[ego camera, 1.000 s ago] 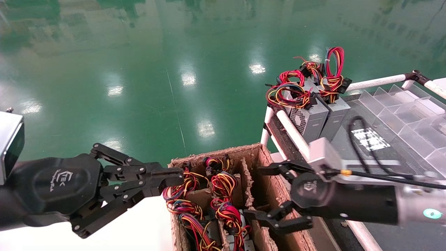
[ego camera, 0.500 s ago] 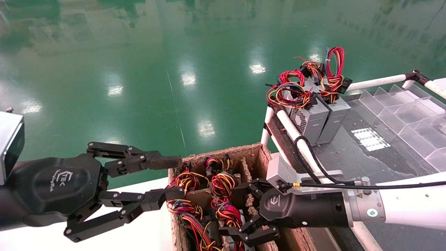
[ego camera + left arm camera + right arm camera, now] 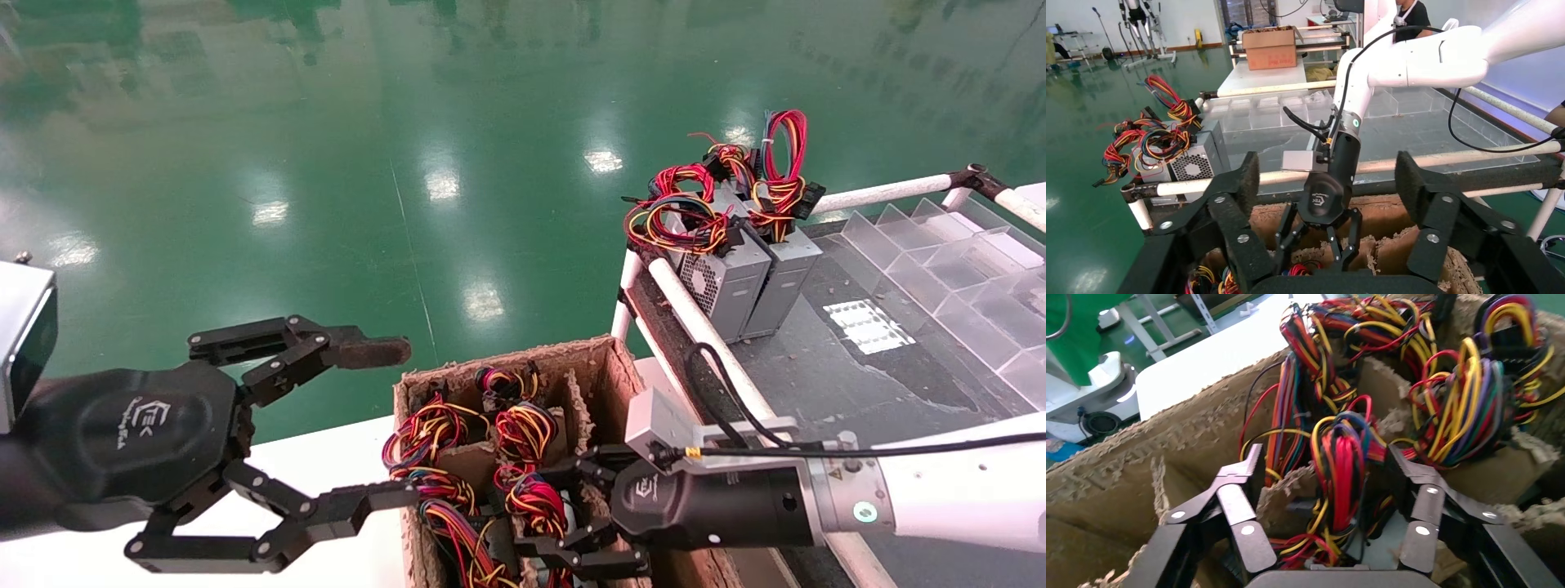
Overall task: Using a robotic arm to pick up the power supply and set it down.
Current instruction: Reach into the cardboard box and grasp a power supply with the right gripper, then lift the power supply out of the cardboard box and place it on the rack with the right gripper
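The wire bundle (image 3: 1341, 484) runs down to the silver power supply (image 3: 1387, 540), so the power supply will follow and dangle tilted beneath when I lift the bundle.
My right gripper (image 3: 560, 516), on the white robotic arm (image 3: 940, 490), is down inside the cardboard box (image 3: 609, 359). It is open, one finger on each side of a red, yellow and black wire bundle (image 3: 1338, 471). Below the bundle shows the silver top of a power supply (image 3: 1392, 539). The fingers (image 3: 1243, 478) are apart from the wires. My left gripper (image 3: 407, 422) hangs wide open at the box's left edge, holding nothing. The left wrist view looks between its pads (image 3: 1247, 177) at the right gripper (image 3: 1318, 254) in the box.
Four more power supplies (image 3: 727, 282) with wire bundles stand on the dark table (image 3: 817, 359) at the right, behind a white pipe rail (image 3: 695, 314). Clear plastic dividers (image 3: 948, 269) sit farther right. Other bundles (image 3: 425, 433) fill the box's compartments. Green floor lies beyond.
My right gripper has moved left and down from the box's right edge into the box, around a bundle. My left gripper has spread from nearly shut beside the wires to wide open.
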Available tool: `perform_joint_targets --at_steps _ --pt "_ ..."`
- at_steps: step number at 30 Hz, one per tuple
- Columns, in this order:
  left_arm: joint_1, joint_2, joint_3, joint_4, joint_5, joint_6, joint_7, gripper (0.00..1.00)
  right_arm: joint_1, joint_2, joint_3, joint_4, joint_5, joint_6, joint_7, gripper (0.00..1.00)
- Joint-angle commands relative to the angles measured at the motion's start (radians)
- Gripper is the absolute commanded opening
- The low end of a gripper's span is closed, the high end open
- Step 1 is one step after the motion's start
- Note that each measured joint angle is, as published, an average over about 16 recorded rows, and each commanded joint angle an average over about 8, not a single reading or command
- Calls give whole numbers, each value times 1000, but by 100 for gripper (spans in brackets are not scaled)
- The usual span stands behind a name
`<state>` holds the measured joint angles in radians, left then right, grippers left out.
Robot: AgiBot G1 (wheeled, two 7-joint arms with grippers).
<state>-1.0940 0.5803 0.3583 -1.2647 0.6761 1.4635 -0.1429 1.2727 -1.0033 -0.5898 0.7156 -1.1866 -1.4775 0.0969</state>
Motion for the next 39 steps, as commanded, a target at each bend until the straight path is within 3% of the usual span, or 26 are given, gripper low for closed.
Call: perform_joint_targets --at_steps 1,23,33,39 --pt "0 0 0 0 0 0 0 100 -4 -1 1 -9 3 -6 -12 0" --pt "0 0 0 0 0 0 0 100 -39 37 28 7 38 1 -33 0" --pt "0 0 0 0 0 0 0 100 -41 187 121 187 172 -36 33 0" --pt "0 0 0 0 0 0 0 100 -55 292 209 284 268 12 70 0"
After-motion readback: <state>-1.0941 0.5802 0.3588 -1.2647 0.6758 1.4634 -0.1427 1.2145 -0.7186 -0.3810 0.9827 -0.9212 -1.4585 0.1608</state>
